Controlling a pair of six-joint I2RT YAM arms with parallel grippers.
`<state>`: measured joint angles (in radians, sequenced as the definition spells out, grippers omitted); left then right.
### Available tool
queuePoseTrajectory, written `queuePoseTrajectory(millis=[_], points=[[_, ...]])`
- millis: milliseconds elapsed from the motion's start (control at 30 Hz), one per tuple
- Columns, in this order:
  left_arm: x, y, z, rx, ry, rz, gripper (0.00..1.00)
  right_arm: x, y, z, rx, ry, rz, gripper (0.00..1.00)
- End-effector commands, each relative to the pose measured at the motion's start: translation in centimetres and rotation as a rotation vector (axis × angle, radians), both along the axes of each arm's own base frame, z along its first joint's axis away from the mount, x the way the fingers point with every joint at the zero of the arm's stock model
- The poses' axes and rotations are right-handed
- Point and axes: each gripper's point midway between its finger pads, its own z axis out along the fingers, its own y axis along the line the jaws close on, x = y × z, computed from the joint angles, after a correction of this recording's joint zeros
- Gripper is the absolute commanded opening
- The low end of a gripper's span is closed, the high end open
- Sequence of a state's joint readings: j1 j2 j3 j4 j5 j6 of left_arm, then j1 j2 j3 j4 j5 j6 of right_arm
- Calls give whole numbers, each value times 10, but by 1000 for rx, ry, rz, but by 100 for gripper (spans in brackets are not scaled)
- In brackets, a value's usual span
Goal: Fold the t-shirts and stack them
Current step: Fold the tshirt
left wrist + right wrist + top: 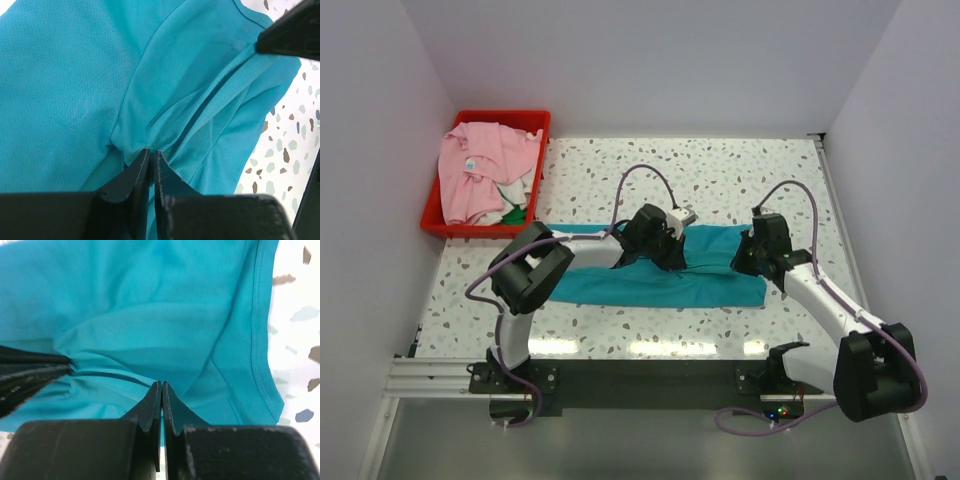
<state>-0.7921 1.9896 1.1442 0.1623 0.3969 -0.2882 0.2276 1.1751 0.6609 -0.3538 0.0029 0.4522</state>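
Observation:
I should turn the teal t-shirt's long band lengthwise before I fold it, moving the end at my right gripper away, because the band lies crosswise in front of me.
The teal t-shirt lies across the middle of the table as a long folded band. My left gripper is down on its upper middle part. In the left wrist view the left gripper has its jaws nearly together, with teal t-shirt cloth puckered at the tips. My right gripper is at the band's right end. In the right wrist view the right gripper is shut on a fold of the teal t-shirt. The pink t-shirt lies crumpled in the bin.
A red plastic bin stands at the table's back left corner, holding the pink t-shirt and other cloth. White walls close in both sides. The other arm's dark finger shows at the top right of the left wrist view.

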Motion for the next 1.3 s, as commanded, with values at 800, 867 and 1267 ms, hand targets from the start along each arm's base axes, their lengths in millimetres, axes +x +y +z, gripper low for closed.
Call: queuePoseTrajectory(millis=[800, 867, 1267], points=[[61, 89, 32, 241, -17, 521, 12, -30, 1, 17, 139, -56, -131, 42], [57, 115, 23, 336, -13, 612, 9, -15, -4, 23, 112, -78, -171, 41], [1, 179, 2, 488, -10, 698, 10, 37, -25, -41, -87, 100, -277, 39]])
